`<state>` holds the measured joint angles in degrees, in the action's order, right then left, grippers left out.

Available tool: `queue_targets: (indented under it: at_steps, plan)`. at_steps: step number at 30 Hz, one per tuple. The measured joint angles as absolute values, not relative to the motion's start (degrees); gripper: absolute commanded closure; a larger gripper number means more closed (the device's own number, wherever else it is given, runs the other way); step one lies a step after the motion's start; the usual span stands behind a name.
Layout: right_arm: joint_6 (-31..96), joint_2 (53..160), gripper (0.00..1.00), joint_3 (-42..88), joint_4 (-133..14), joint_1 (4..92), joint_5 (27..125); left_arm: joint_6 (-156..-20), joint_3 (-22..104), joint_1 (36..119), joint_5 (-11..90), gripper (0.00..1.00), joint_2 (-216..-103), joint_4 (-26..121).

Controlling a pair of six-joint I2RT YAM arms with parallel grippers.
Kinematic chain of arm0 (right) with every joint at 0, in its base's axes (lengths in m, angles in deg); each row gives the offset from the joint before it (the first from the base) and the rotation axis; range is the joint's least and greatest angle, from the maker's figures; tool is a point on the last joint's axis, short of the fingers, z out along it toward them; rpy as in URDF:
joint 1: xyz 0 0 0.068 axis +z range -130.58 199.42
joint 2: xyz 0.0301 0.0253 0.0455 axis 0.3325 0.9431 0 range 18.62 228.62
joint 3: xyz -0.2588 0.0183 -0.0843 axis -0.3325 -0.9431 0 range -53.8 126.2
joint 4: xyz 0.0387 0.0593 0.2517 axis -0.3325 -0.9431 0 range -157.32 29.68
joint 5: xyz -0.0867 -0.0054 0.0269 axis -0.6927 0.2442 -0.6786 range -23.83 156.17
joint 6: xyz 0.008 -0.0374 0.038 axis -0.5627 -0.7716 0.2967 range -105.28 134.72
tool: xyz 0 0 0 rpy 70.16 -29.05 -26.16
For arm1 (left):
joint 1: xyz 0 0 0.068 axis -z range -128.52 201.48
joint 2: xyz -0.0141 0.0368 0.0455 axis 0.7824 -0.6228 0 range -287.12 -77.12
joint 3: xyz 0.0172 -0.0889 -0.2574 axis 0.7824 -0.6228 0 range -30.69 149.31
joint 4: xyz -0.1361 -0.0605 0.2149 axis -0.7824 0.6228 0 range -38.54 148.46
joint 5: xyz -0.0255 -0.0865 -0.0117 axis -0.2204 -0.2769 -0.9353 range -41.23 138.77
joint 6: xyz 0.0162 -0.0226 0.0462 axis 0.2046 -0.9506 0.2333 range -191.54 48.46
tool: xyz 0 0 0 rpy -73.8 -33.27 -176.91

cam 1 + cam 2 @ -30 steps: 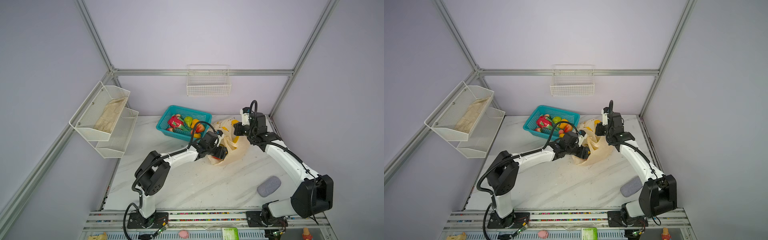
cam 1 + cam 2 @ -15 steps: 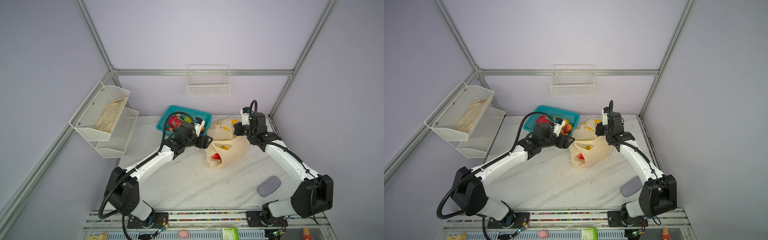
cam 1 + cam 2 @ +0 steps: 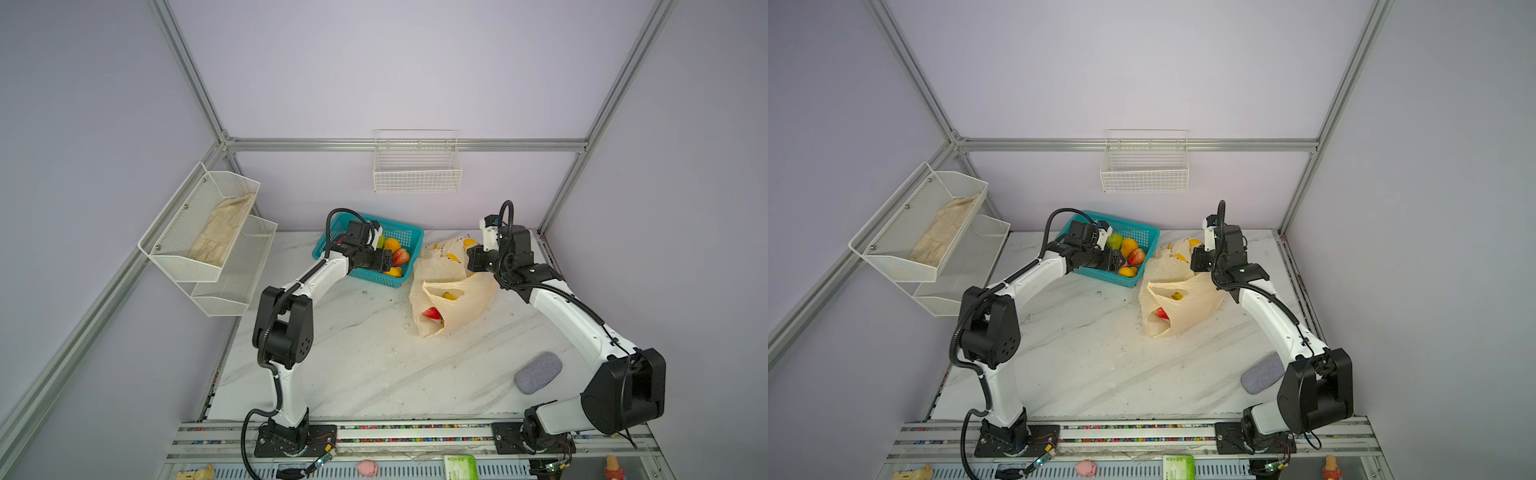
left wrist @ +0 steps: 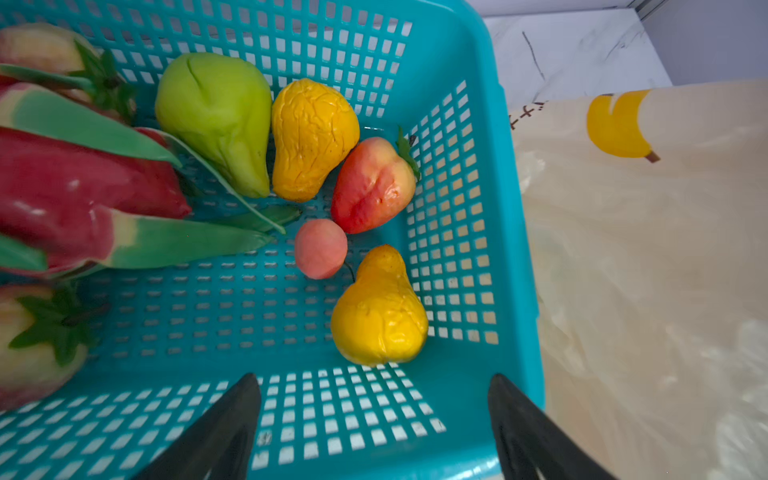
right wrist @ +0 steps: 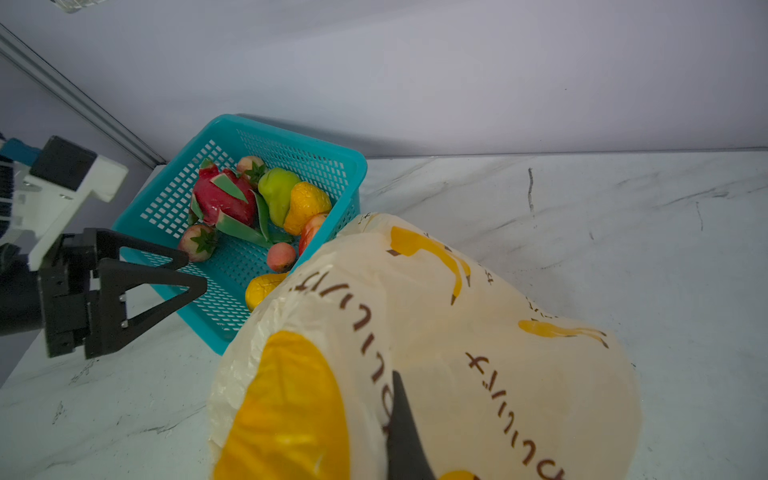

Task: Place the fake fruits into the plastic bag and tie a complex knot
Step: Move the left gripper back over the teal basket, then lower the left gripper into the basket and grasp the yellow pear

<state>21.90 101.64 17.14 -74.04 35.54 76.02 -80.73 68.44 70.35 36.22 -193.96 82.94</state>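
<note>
The yellow pear's narrow way [image 4: 381, 297] runs between my left gripper's open fingers. I should keep going down until the fingers are on both sides of its round body [image 3: 1128, 272], and then close them.
My left gripper [image 4: 372, 378] hangs open and empty over the teal basket [image 4: 503, 216], near its bag-side corner. Just ahead of its fingertips lie a yellow pear [image 4: 378, 316], a small pink round piece [image 4: 320, 249], a peach [image 4: 374, 187], an orange pear [image 4: 311, 137], a green pear [image 4: 216, 116] and a dragon fruit [image 4: 62, 187]. The plastic bag [image 3: 457, 299] lies right of the basket with its mouth gaping; a strawberry [image 3: 432, 312] and a yellow piece [image 3: 449, 296] sit inside. My right gripper [image 5: 397, 386] is shut on the bag's far upper edge, holding it up.
White mesh shelves [image 3: 232, 286] hang on the left wall, the upper one holding a beige cloth [image 3: 220, 232]. A wire basket [image 3: 417, 166] hangs on the back wall. A grey oblong pad [image 3: 538, 372] lies on the marble table [image 3: 353, 353] near the right arm's base.
My left gripper has left the bag's mouth, where a strawberry now lies, and swung back left over the basket, opening wider. The right gripper has kept still on the bag.
</note>
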Motion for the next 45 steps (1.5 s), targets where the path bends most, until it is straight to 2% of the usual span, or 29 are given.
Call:
queue_targets:
  at_steps: [7, 13, 28, 32, 39, 45]
  plan:
    - [21.88, 102.58, 1.00, 18.10, -75.24, 35.54, 75.98, -76.38, 83.70, 70.35, 32.30, 0.17, -205.48, 93.50]
    - [21.86, 102.58, 1.00, 18.10, -75.26, 35.54, 75.80, -74.53, 91.66, 70.49, 30.05, 0.17, -211.05, 99.47]
    - [21.88, 102.58, 1.00, 18.08, -75.13, 35.54, 75.47, -71.90, 100.38, 71.21, 30.75, 0.20, -219.62, 108.01]
    - [21.88, 102.58, 1.00, 18.06, -75.11, 35.54, 75.47, -71.82, 101.58, 71.38, 31.23, 0.24, -221.15, 108.69]
    - [21.88, 102.58, 1.00, 17.97, -75.02, 35.54, 75.49, -71.82, 103.37, 71.49, 31.93, 0.41, -222.63, 109.63]
    - [21.90, 102.58, 1.00, 17.97, -74.89, 35.54, 75.47, -72.10, 104.11, 71.49, 33.20, 0.49, -222.48, 109.46]
